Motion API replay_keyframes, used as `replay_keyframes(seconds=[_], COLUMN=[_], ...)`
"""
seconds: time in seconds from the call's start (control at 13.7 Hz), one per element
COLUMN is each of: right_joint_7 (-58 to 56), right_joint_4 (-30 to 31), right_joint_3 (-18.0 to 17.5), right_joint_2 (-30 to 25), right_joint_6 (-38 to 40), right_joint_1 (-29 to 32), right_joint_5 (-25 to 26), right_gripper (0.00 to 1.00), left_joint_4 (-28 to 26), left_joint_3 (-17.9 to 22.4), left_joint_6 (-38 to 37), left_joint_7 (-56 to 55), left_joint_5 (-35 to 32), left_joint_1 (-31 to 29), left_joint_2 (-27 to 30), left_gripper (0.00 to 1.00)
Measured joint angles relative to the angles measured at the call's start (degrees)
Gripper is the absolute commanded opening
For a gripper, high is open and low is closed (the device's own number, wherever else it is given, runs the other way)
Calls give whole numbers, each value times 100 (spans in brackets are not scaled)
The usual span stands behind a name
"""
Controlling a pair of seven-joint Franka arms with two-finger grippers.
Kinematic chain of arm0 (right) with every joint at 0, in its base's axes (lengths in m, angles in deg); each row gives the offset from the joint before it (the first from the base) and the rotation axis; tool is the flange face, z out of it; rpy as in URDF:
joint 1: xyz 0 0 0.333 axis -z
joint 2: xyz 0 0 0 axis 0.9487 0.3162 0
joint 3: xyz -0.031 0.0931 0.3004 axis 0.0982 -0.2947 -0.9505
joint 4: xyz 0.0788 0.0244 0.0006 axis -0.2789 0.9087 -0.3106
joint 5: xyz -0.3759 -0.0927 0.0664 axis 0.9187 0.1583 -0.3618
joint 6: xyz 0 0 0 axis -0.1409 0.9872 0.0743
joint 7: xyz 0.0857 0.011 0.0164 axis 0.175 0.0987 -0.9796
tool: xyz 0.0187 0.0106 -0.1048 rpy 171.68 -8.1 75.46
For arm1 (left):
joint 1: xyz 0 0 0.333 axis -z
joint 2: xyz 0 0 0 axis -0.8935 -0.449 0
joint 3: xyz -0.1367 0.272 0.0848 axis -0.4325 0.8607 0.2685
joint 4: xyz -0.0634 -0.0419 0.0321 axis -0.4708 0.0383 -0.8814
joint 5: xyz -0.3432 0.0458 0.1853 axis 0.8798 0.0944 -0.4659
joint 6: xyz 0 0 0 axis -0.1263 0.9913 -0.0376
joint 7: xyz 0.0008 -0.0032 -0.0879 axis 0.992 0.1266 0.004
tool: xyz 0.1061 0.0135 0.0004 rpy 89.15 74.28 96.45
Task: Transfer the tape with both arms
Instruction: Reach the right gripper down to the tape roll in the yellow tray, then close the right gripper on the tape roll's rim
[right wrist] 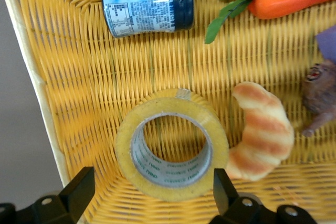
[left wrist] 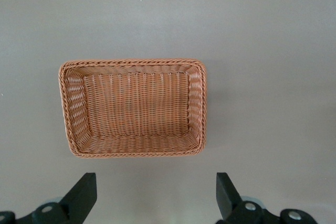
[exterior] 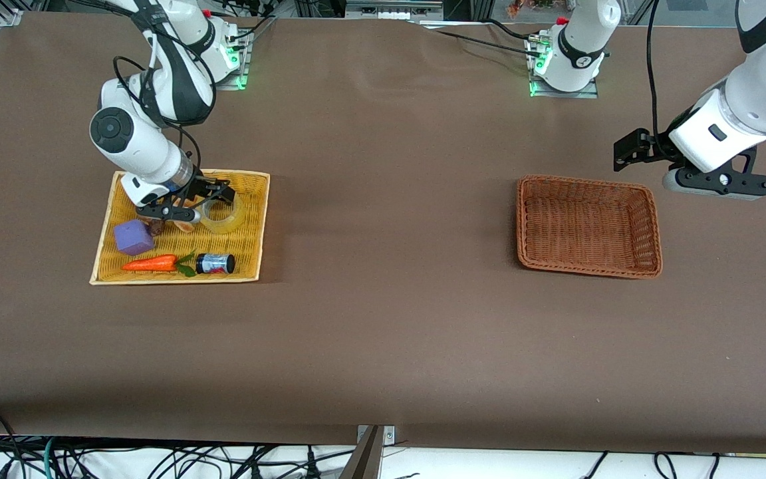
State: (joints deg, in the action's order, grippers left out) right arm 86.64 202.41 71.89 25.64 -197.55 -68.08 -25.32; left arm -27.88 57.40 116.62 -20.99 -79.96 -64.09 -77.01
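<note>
The tape [exterior: 225, 226] will come away when I lift and leave the striped croissant toy [right wrist: 265, 132] behind, since the toy lies just against the roll's outer edge.
The tape [exterior: 223, 214], a yellowish roll with a grey core, lies flat in the yellow wicker tray [exterior: 260, 253]. In the right wrist view the tape [right wrist: 125, 148] lies between the two fingers. My right gripper [exterior: 205, 199] is open just over the tape, and its fingers [right wrist: 81, 182] stand apart from the roll on both sides. My left gripper [exterior: 722, 183] is open and empty, held in the air over the table beside the brown basket [exterior: 586, 181], toward the left arm's end. The basket [left wrist: 131, 62] is empty in the left wrist view.
In the tray with the tape lie a striped croissant toy [right wrist: 262, 135] touching the roll, a small jar [exterior: 215, 263], a toy carrot [exterior: 150, 264], a purple block [exterior: 133, 237] and a brown toy [right wrist: 320, 93].
</note>
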Motion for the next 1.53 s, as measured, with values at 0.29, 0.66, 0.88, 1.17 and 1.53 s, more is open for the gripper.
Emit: replay_keyframes(seconds=[0.29,0.66,0.88,1.17,1.53], right_joint_7=[345,630,328,-574,-1163], right_joint_4=[264,291,291,288,-41], right_joint_3=[-93,-137,-135,-28,230], right_joint_2=[359,735,817,826,608], right_joint_6=[-756,-1251,-1349,-1376,-813], right_joint_1=[-89,-296,-296,-281,-268], right_joint_5=[0,6,34,37,38], right_gripper=[100,36,9,0,0], left_joint_4=[0,0,0,0,1], left_joint_3=[0,0,0,0,0], left_joint_6=[-2,-10,-17,-35,-66], left_joint_7=[0,0,0,0,0], left_joint_5=[0,0,0,0,0], left_joint_1=[0,0,0,0,0], left_joint_2=[0,0,0,0,0], left_gripper=[100,100,100,100,100])
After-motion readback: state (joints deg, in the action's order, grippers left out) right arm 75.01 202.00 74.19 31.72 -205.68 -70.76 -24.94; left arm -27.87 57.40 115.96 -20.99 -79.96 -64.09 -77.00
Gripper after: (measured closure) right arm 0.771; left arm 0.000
